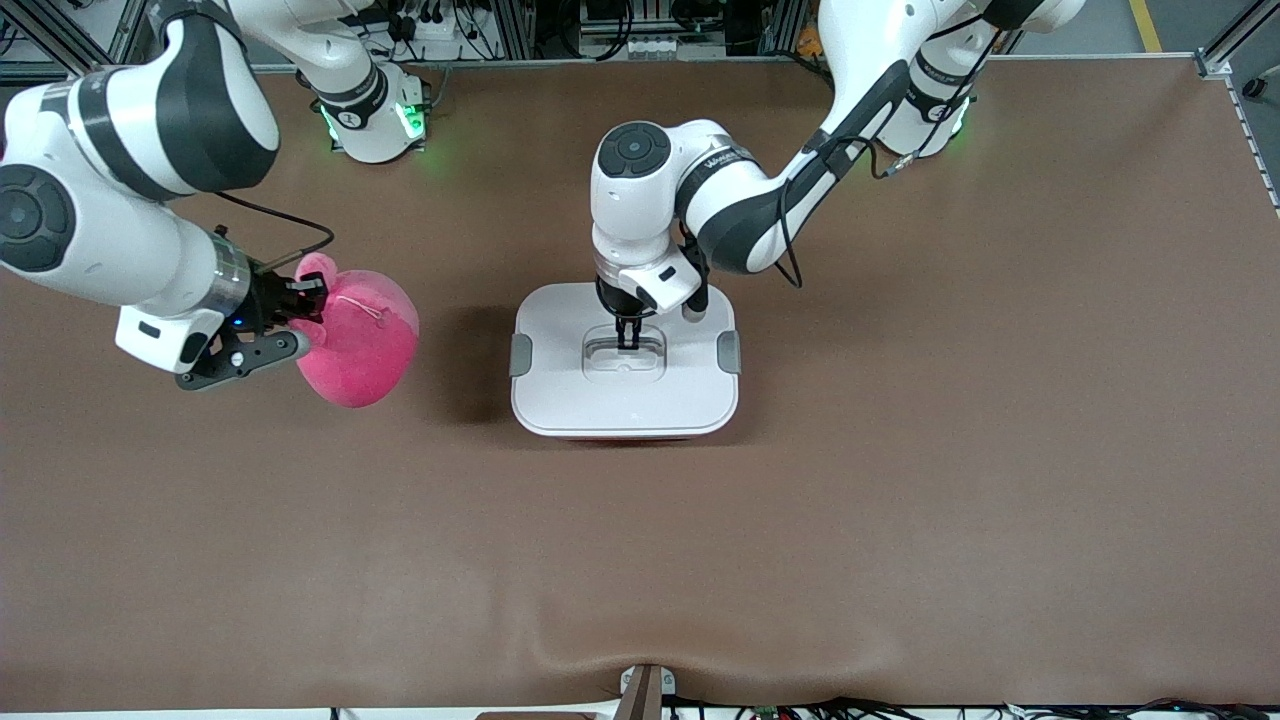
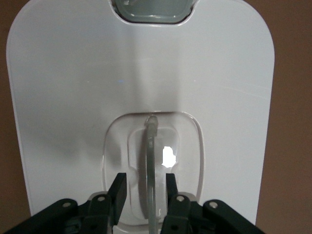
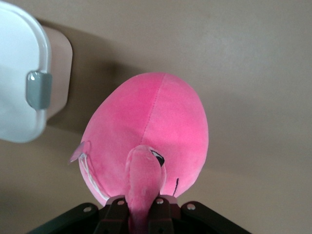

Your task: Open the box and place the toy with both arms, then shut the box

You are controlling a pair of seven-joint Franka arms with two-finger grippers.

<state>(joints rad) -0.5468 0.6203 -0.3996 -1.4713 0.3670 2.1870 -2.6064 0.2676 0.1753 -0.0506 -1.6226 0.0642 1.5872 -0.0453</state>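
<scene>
The white lid is on the box, so my right gripper should wait with the toy until my left gripper lifts the lid out of the way by its handle.
The box stands mid-table with its white lid on and a grey clip at each end. My left gripper is down in the lid's recess. In the left wrist view its fingers are open on either side of the raised grey handle, with a gap on each side. My right gripper is shut on a limb of the hot-pink plush toy, beside the box toward the right arm's end. The right wrist view shows the toy hanging from the gripper.
The brown table cover stretches wide around the box. The right wrist view shows the box's corner, one grey clip and the pink tub wall close to the toy. Both arm bases stand along the table's edge farthest from the front camera.
</scene>
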